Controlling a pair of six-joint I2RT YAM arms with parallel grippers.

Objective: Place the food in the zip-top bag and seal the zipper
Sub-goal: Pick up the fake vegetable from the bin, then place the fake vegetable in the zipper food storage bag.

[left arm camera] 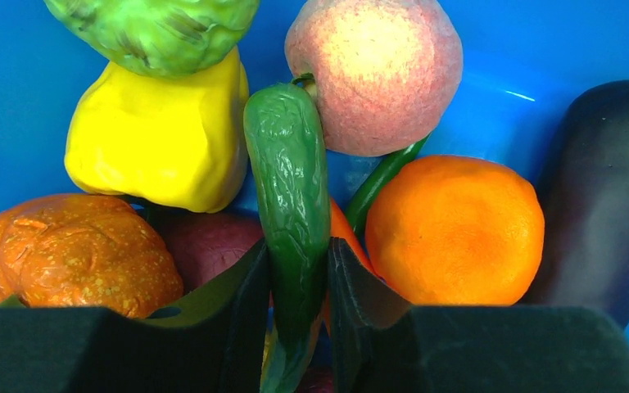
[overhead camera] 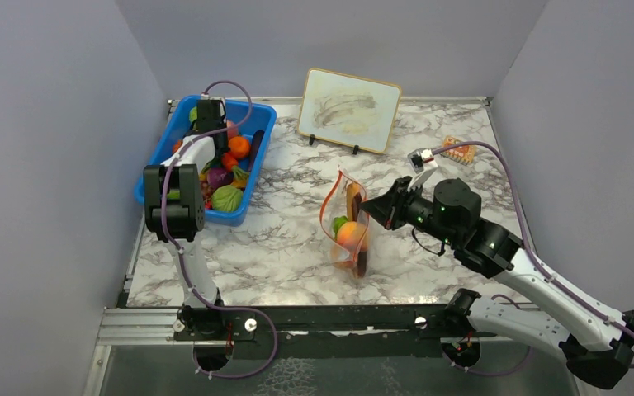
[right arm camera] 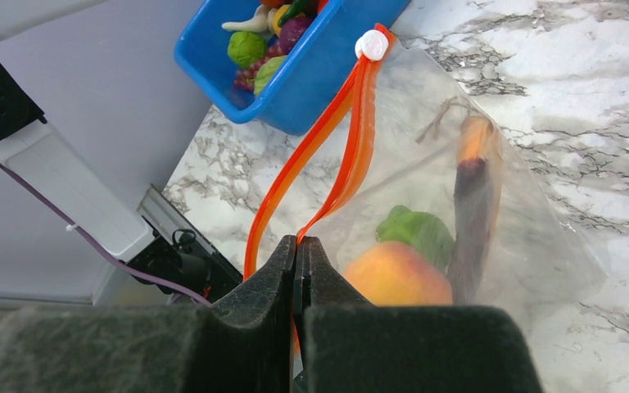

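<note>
I keep carrying the cucumber until it goes into the bag, because the long green cucumber's tip [left arm camera: 282,110] sticks out past my left gripper's fingers and the bag's opening [overhead camera: 342,195] is open.
My left gripper [left arm camera: 296,270] is down in the blue bin [overhead camera: 257,157], its two fingers shut on a long green cucumber [left arm camera: 288,188]. Around it lie a peach [left arm camera: 374,70], an orange [left arm camera: 456,229], a yellow piece [left arm camera: 160,139] and a dark eggplant [left arm camera: 610,188]. My right gripper [right arm camera: 301,250] is shut on one side of the orange-red zipper [right arm camera: 352,131] of the clear zip-top bag [overhead camera: 348,227], holding its mouth up and open. In the bag are a peach [right arm camera: 397,277], a green piece [right arm camera: 418,233] and a brown slice [right arm camera: 471,213]. The white slider tab [right arm camera: 370,45] sits at the zipper's far end.
A framed picture board [overhead camera: 350,110] stands at the back of the marble table [overhead camera: 289,239]. A small orange packet [overhead camera: 458,150] lies at the back right. The bin holds several more toy foods, with a green cabbage [overhead camera: 226,198] near its front.
</note>
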